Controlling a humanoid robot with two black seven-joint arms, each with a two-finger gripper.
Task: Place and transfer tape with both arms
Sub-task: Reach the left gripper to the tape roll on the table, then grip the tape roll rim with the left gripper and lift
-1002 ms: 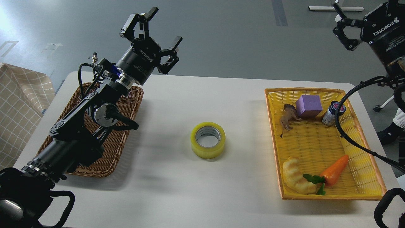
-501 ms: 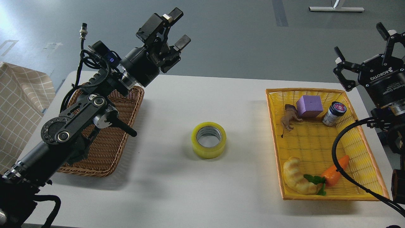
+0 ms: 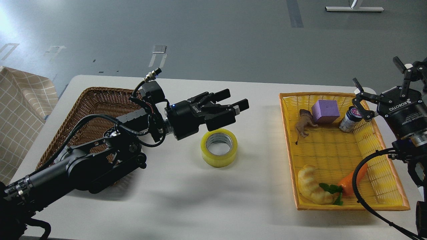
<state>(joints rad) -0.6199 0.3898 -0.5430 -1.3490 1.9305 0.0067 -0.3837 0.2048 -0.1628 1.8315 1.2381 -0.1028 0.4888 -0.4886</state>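
Note:
I expect the tape [image 3: 218, 160] to tilt when my left gripper carries it by one side, because it is a broad ring with an open core [image 3: 219, 144].
The tape [image 3: 219, 149], a yellow roll with a grey-white core, lies flat near the middle of the white table [image 3: 186, 200]. My left gripper [image 3: 233, 103] is open and empty, lying nearly level with its fingers pointing right. It hovers well above the table, clear of the roll. My right gripper [image 3: 380, 78] is open and empty, raised at the far right over the back right corner of the yellow basket [image 3: 320, 95].
A brown wicker basket [image 3: 96, 100] stands at the left, partly under my left arm. The yellow basket holds a purple block [image 3: 326, 111], a toy animal [image 3: 304, 123], a small jar [image 3: 350, 119], a croissant toy [image 3: 312, 188] and a carrot toy [image 3: 348, 185]. A checked cloth [image 3: 20, 110] hangs at far left.
My left gripper has swung down and to the right, from high above the wicker basket to well above the table. My right gripper has come lower and nearer the yellow basket. The tape has not moved.

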